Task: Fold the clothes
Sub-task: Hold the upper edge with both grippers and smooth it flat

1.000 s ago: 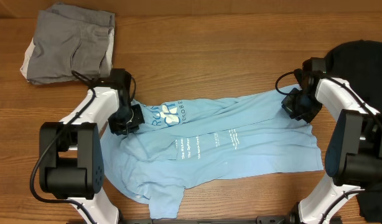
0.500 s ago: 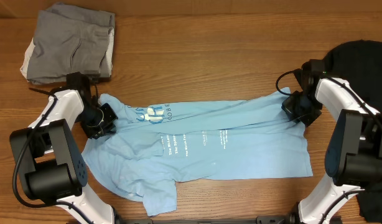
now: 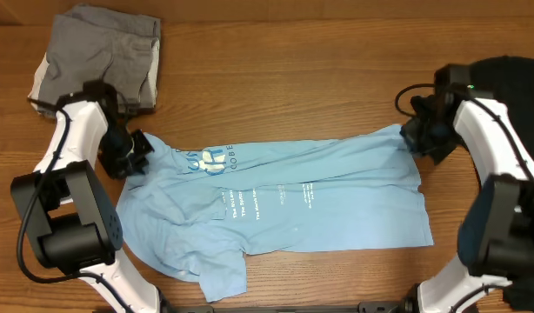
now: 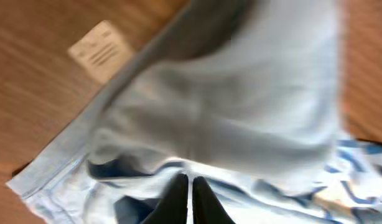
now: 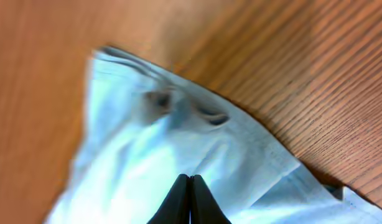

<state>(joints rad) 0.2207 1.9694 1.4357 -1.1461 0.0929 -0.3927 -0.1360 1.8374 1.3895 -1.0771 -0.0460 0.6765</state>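
The light blue T-shirt's corner (image 3: pixel 396 133) near the black T-shirt is crumpled, so the robot's right gripper should pull it tight while the left gripper waits open over the logo end (image 3: pixel 195 160).
A light blue T-shirt (image 3: pixel 284 204) with white lettering lies stretched across the table, its logo (image 3: pixel 208 159) near the left end. My left gripper (image 3: pixel 132 155) is shut on the shirt's left end; in the left wrist view (image 4: pixel 190 182) its fingers pinch the blue fabric (image 4: pixel 241 112). My right gripper (image 3: pixel 412 139) is shut, empty, above the shirt's right top corner; in the right wrist view (image 5: pixel 190 179) the closed fingers are above the fabric (image 5: pixel 178 143). Grey shorts (image 3: pixel 97 61) lie folded at the far left. A black T-shirt (image 3: pixel 510 74) lies at the right edge.
A white label (image 4: pixel 101 46) shows on the wood in the left wrist view. Bare wooden table (image 3: pixel 284 69) lies behind the shirt. The arm bases stand at the front left (image 3: pixel 71 235) and front right (image 3: pixel 502 235).
My left gripper has pulled the shirt's left end leftward, then up slightly. My right gripper has let go of its corner and lifted away. The shirt is stretched flatter and wider.
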